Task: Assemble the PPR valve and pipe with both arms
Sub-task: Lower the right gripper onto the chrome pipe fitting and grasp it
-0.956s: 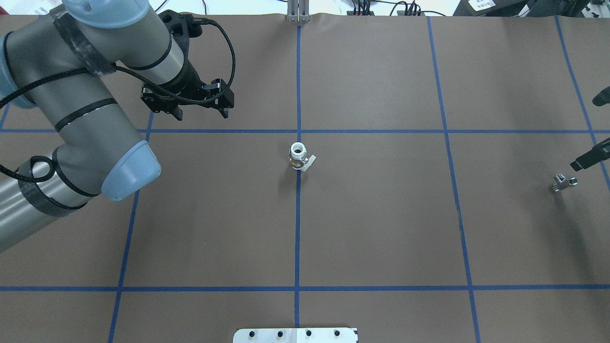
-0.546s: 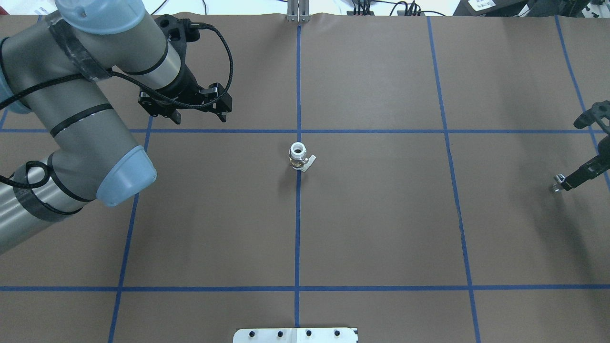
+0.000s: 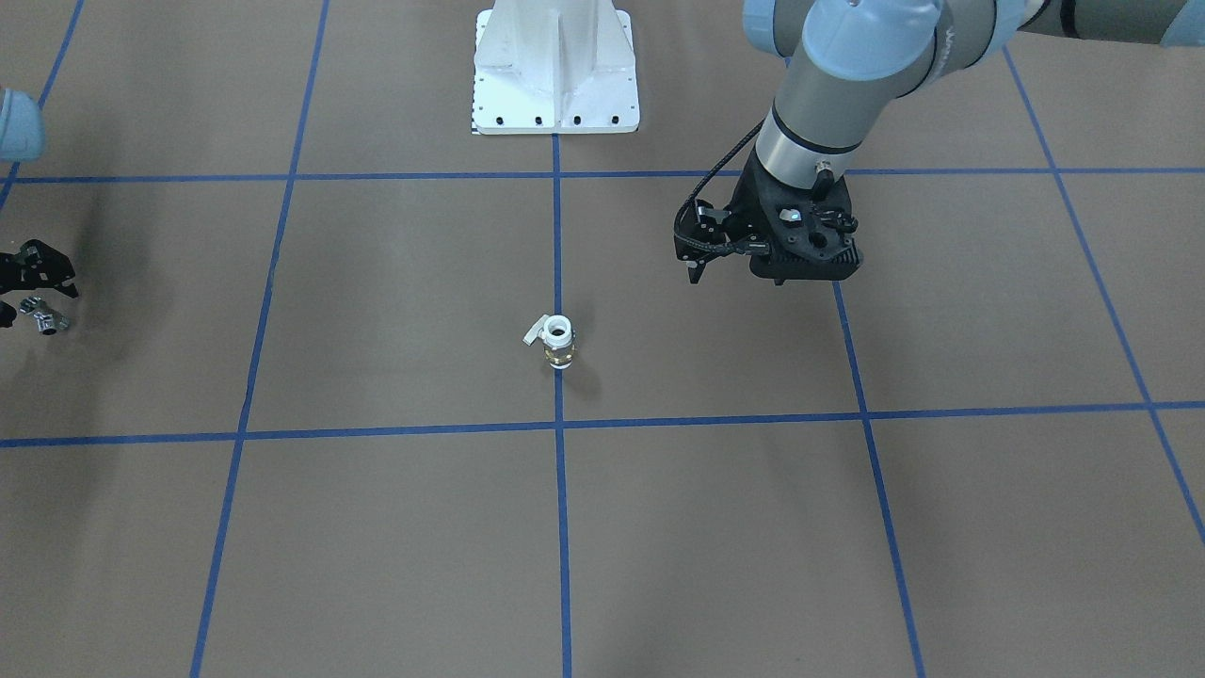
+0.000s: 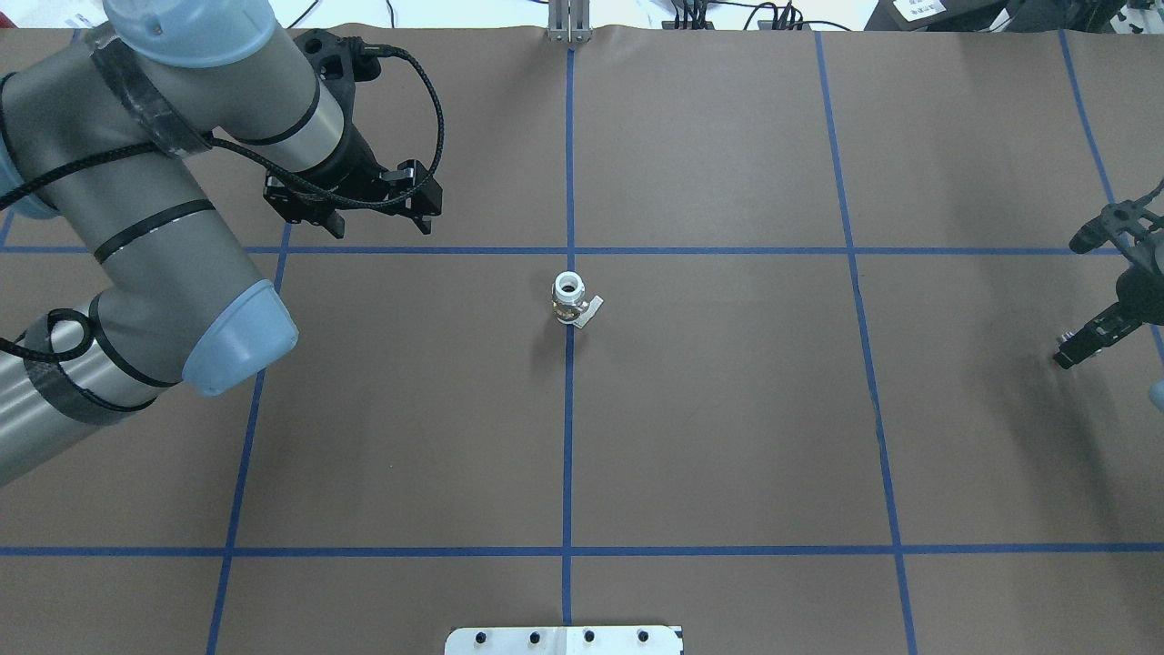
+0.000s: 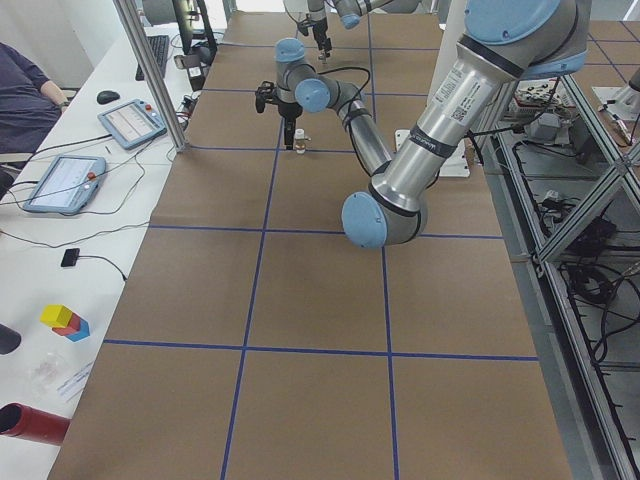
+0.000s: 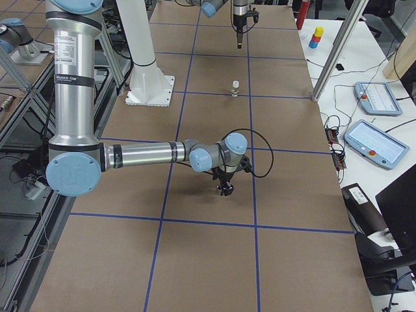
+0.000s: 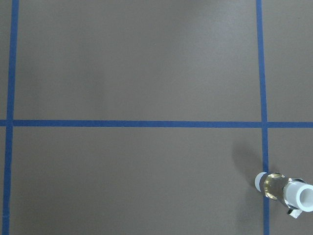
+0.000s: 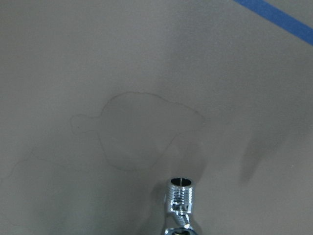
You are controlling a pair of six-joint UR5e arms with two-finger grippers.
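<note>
My right gripper still needs to grasp the chrome pipe (image 3: 45, 317) from the table, and it's too early to lower the pipe into the PPR valve's white end (image 3: 558, 329), though that end is an open ring facing up.
The PPR valve (image 4: 571, 300) stands upright on the brown table at its middle, white end up and grey lever to one side; it also shows in the front view (image 3: 557, 341) and low right in the left wrist view (image 7: 286, 188). My left gripper (image 4: 380, 221) hangs open and empty, well to the valve's far left. The chrome pipe (image 3: 42, 318) lies on the table at the right end and shows in the right wrist view (image 8: 181, 203). My right gripper (image 3: 28, 299) is low over the pipe, open, with its fingers (image 4: 1087, 344) hiding it from overhead.
The white pedestal base (image 3: 555, 71) stands at the robot's side of the table. Blue tape lines grid the brown mat (image 4: 727, 409). A metal bracket (image 4: 568, 23) sits at the far edge. Benches with tablets (image 5: 62, 182) flank the table's far side.
My right gripper has come in from the right edge and down over the pipe, now covering it from overhead. My left arm drew back slightly, then held still. The valve has not moved.
</note>
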